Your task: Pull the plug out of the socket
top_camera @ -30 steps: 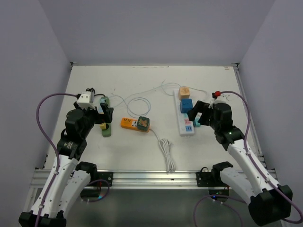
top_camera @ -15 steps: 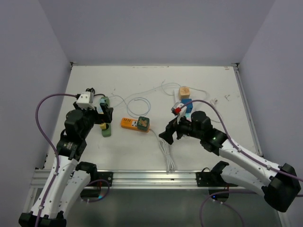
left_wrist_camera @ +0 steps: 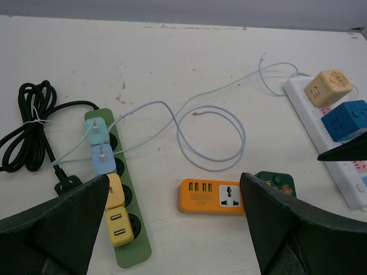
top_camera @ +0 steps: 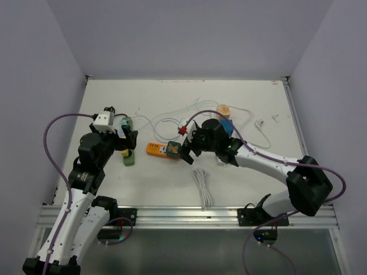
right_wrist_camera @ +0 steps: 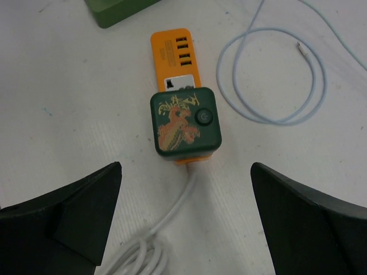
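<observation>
The dark green plug (top_camera: 174, 149) is covering the orange block next to a white outlet (left_wrist_camera: 230, 196). I should expect a matching outlet to be hidden under the plug when I pull it.
A dark green cube plug (right_wrist_camera: 184, 127) with a dragon print sits plugged into the orange socket block (right_wrist_camera: 176, 54); a white cable runs out of the block's near end. In the top view the plug (top_camera: 173, 150) sits at the right end of the orange block (top_camera: 155, 149), mid-table. My right gripper (right_wrist_camera: 186, 167) is open and hovers just above and short of the plug, its fingers wide either side, touching nothing; it shows in the top view (top_camera: 188, 150). My left gripper (left_wrist_camera: 175, 177) is open and empty, above the table left of the orange block (left_wrist_camera: 213, 197).
A green power strip (left_wrist_camera: 135, 252) with yellow and blue adapters lies at the left, with a black cable bundle (left_wrist_camera: 26, 129) beside it. A white power strip (left_wrist_camera: 344, 172) carries a beige cube (left_wrist_camera: 328, 87) and a blue cube (left_wrist_camera: 344, 119). A coiled white cable (top_camera: 200, 186) lies nearer the front, and a thin looped cable (right_wrist_camera: 269, 74) behind.
My right arm has swung left from the white power strip to above the green cube plug. The left arm has not moved.
</observation>
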